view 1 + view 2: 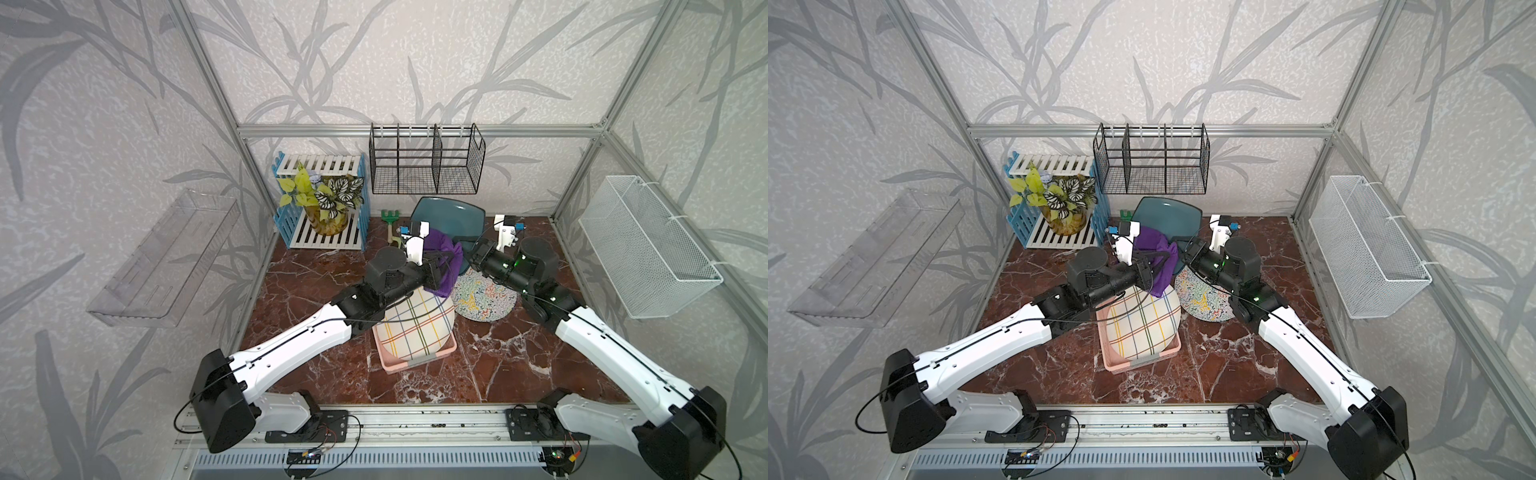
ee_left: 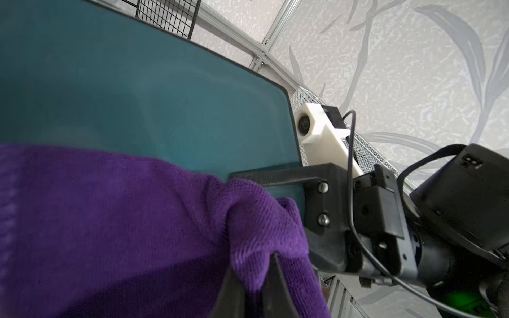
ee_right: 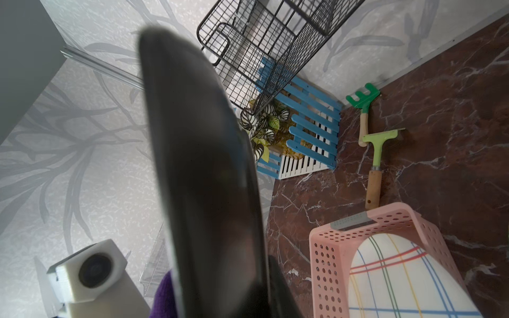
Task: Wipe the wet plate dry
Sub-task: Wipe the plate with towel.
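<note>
The finger of the robot's right gripper is in the cloth's way at the teal plate's rim, so the left gripper should pull the cloth away next, before the right gripper lowers the plate onto the speckled plate.
A teal square plate (image 1: 455,214) (image 1: 1167,214) stands on edge above the back of the table. My right gripper (image 1: 466,248) (image 1: 1180,245) is shut on its rim; in the right wrist view the plate (image 3: 203,165) runs dark and edge-on between the jaws of that gripper (image 3: 256,278). My left gripper (image 1: 439,268) (image 1: 1151,266) (image 2: 253,265) is shut on a purple cloth (image 1: 446,249) (image 1: 1158,251) (image 2: 110,220). The cloth lies against the plate's teal face (image 2: 137,96) and covers its lower part. One right finger (image 2: 275,176) lies over that face.
Below the arms a plaid plate (image 1: 415,328) leans in a pink basket (image 1: 415,365), beside a multicoloured plate (image 1: 486,299). A plant rack (image 1: 320,199), green garden tools (image 1: 390,220) and a black wire rack (image 1: 424,162) stand behind. A white mesh basket (image 1: 648,245) hangs at the right.
</note>
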Available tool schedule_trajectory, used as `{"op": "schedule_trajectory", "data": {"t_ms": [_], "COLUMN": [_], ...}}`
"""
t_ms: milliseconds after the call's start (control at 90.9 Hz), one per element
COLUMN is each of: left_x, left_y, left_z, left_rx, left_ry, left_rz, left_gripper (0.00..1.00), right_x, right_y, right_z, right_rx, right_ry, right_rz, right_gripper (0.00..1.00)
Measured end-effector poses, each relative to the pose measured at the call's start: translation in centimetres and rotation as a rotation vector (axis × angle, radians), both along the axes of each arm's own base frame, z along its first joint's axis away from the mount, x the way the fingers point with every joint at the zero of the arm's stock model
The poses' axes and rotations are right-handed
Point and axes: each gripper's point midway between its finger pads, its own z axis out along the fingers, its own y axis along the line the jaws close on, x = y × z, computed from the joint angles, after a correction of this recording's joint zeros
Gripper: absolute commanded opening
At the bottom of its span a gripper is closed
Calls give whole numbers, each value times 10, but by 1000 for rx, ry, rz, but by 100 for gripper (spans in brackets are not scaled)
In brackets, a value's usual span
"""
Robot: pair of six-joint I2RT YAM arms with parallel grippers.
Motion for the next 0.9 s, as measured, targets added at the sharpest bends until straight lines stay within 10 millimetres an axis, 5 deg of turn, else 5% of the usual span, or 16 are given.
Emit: {"op": "schedule_trajectory", "data": {"t_ms": [198,374,605,726,825,902], "left_x": [25,9,56,46,26,25], "left_y": [22,-4,67,39,7,5], "left_z": [6,6,19,37,35,31], "left_rx": [-11,-4,-9,25,48,61], "left_ry": [16,21,14,-54,-82,-91], "left_rz": [79,24,218,160,75,76], "left_gripper": [0,0,0,0,0,0], "right_x": [2,3,-22,-40,-37,-36], "right_y": [-1,-2,36,57,54,52], "right_z": [4,4,-3,-8,-9,-13], "right_rx": [21,24,-32,-49,-59,-80], "right_ry": [-2,0,-32,-38,-40,-36], "right_rz": [-26,-27,128,222,198,187], "right_gripper": [0,0,0,0,0,0]}}
